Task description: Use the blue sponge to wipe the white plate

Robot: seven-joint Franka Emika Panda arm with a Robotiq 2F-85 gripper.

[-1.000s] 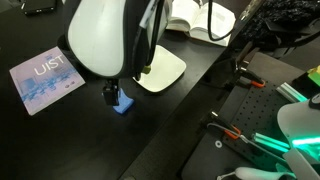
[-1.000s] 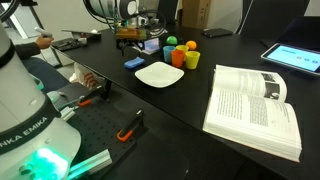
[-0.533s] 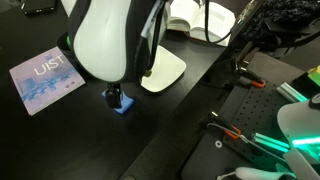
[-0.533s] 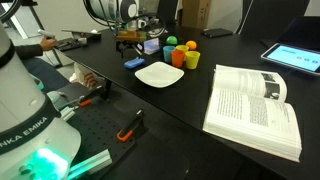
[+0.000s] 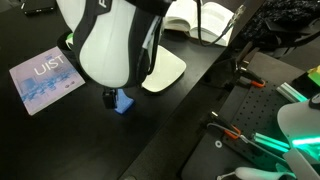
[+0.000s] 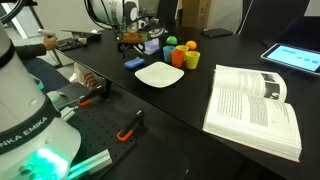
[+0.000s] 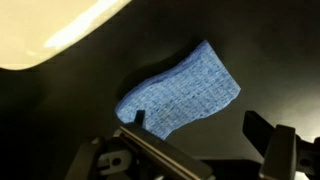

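My open gripper keeps lowering, since the blue sponge's end (image 7: pixel 141 109) toward the booklet lies clear of the white plate, until it reaches that end and closes there.
The blue sponge (image 7: pixel 180 90) lies flat on the black table, also seen in both exterior views (image 5: pixel 124 103) (image 6: pixel 134 64). The white plate (image 6: pixel 160 74) sits beside it; its rim shows in the wrist view (image 7: pixel 50 30) and behind the arm in an exterior view (image 5: pixel 170 70). My gripper (image 7: pixel 195 125) is open and hovers just above the sponge, one finger over its lower left edge, the other finger clear of it to the right. The arm hides the gripper itself in an exterior view; one fingertip (image 5: pixel 110 98) shows next to the sponge.
A pale purple booklet (image 5: pixel 45 80) lies on the table. An open white-paged book (image 6: pixel 255 105) lies beyond the plate. Coloured cups and fruit (image 6: pixel 183 52) stand close to the plate. A tablet (image 6: pixel 297 57) is at the far corner. The table edge runs near the robot base.
The arm has shifted slightly and lowered toward the sponge. The sponge and plate have not moved.
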